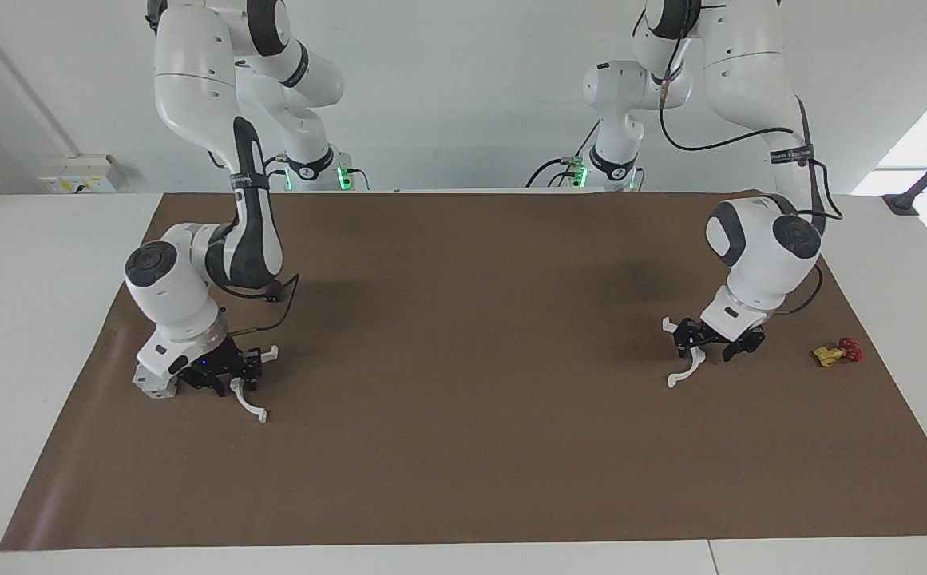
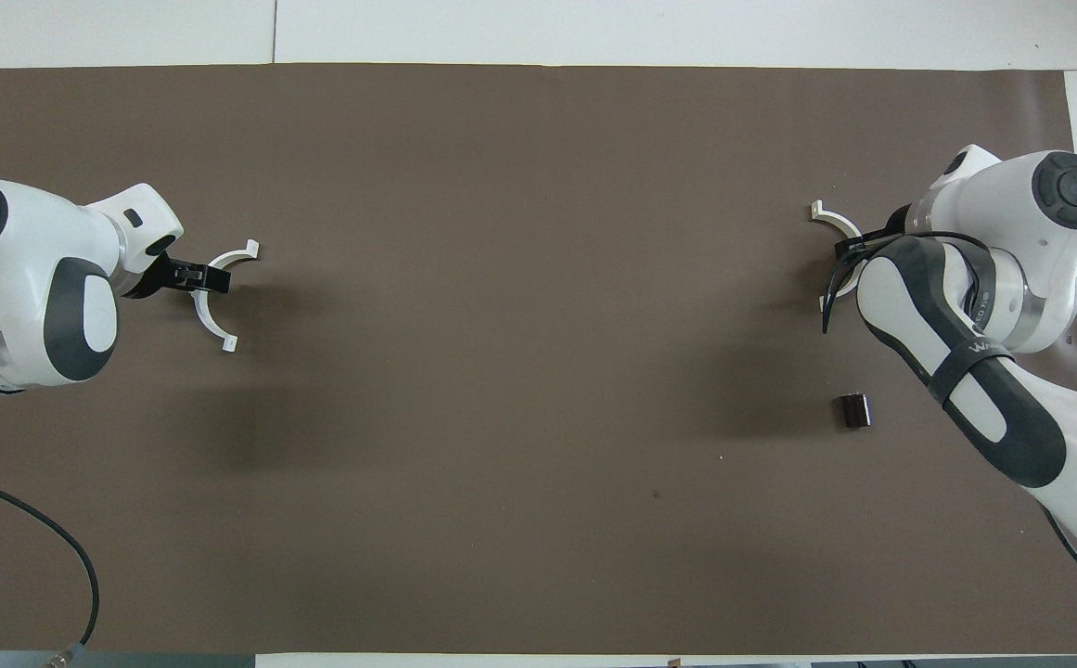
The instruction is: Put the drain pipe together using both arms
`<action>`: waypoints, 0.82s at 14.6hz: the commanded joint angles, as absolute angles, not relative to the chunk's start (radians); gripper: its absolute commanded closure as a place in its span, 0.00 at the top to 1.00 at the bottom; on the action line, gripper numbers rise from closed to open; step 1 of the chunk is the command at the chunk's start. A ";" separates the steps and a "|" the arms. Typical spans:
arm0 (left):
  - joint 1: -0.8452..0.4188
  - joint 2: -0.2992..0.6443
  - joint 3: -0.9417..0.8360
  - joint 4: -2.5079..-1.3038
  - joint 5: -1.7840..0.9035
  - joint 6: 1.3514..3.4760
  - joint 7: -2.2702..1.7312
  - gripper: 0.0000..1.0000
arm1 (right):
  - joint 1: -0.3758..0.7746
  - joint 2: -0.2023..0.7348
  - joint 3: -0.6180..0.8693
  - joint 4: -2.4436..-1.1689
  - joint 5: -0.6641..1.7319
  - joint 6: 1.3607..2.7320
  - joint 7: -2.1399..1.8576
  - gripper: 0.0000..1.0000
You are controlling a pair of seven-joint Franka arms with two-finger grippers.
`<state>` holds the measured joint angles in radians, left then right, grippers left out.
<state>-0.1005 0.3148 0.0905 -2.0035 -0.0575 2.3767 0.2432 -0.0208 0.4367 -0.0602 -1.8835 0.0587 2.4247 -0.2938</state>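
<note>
My left gripper's arc [image 2: 208,315] is a long way from my right gripper's arc. My right gripper should put its arc down mid-mat [image 2: 554,291] first, and then my left gripper should join them.
The white arcs are two separate parts held in my two grippers, far apart. My left gripper [image 1: 699,345] is low over the brown mat at the left arm's end and is holding one white arc. This also shows in the overhead view, gripper [image 2: 209,276] and arc [image 2: 209,320]. My right gripper [image 1: 246,369] is low at the right arm's end, with the other white arc held in it. In the overhead view the right arm hides part of its arc [image 2: 837,221].
A small yellow-and-red valve [image 1: 837,351] lies on the mat [image 1: 463,319] beside the left gripper, toward the table's end. A small dark block [image 2: 853,410] lies nearer to the robots than the right gripper.
</note>
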 commanded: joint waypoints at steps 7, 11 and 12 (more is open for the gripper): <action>-0.123 0.291 0.097 -2.051 -0.043 2.394 0.261 0.18 | -0.006 0.460 -0.009 -1.699 0.078 2.213 -0.260 0.09; -0.121 0.291 0.100 -2.046 -0.043 2.447 0.261 0.00 | 0.271 0.517 0.011 -1.526 0.018 2.117 0.113 0.09; -0.123 0.288 0.101 -2.046 -0.043 2.445 0.258 0.00 | 0.317 0.532 0.011 -1.519 0.011 2.137 0.183 0.09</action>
<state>-0.1142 0.3081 0.0896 -2.0262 -0.0571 2.4156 0.2550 0.2269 0.4702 0.0144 -1.5723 0.0411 2.1208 0.0527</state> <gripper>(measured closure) 0.793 0.793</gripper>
